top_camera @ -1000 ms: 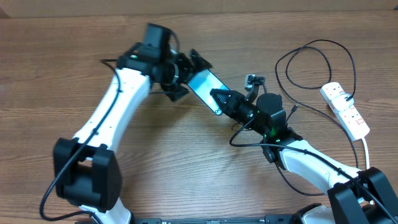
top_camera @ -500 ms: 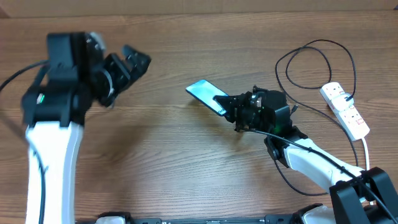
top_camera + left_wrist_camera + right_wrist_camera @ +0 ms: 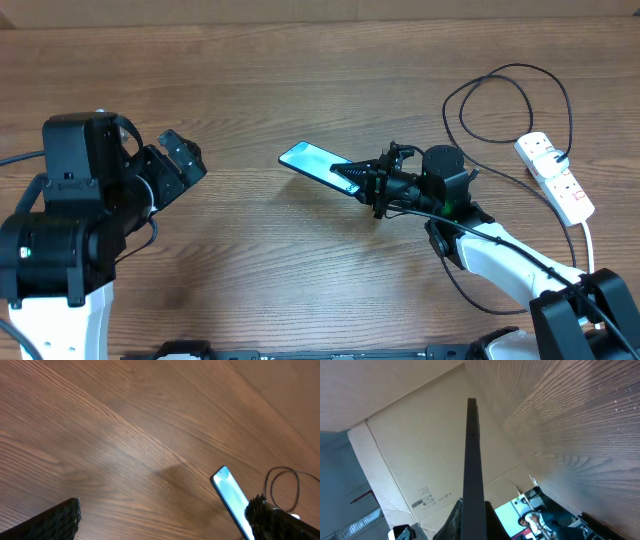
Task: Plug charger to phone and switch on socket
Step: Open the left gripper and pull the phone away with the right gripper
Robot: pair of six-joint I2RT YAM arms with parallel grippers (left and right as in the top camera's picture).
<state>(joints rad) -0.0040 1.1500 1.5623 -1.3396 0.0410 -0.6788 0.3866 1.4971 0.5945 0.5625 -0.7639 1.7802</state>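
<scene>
My left gripper is up high and points down, away from the raised phone (image 3: 326, 168), so it should go down, turn level and grab the phone's loose end (image 3: 298, 154).
The phone (image 3: 308, 159), slim with a light blue screen, is held up above the table by one end. My right gripper (image 3: 362, 180) is shut on it. In the right wrist view the phone (image 3: 472, 455) shows edge-on between the fingers (image 3: 472, 522). My left gripper (image 3: 178, 165) is open and empty at the far left, well apart from the phone. Its wrist view shows mostly bare table, with the phone (image 3: 229, 496) off at the lower right by the right fingertip. The white socket strip (image 3: 556, 177) lies at the right edge. The black charger cable (image 3: 497, 82) loops from the strip toward my right arm.
The strip's thick white cord (image 3: 590, 238) runs down the right edge. A beige cardboard wall (image 3: 320, 12) closes the far side of the wooden table (image 3: 300, 260). Part of the cable loop shows in the left wrist view (image 3: 282, 485).
My left gripper pulled back far to the left. My right gripper kept the phone and swung it leftward, rolling its wrist.
</scene>
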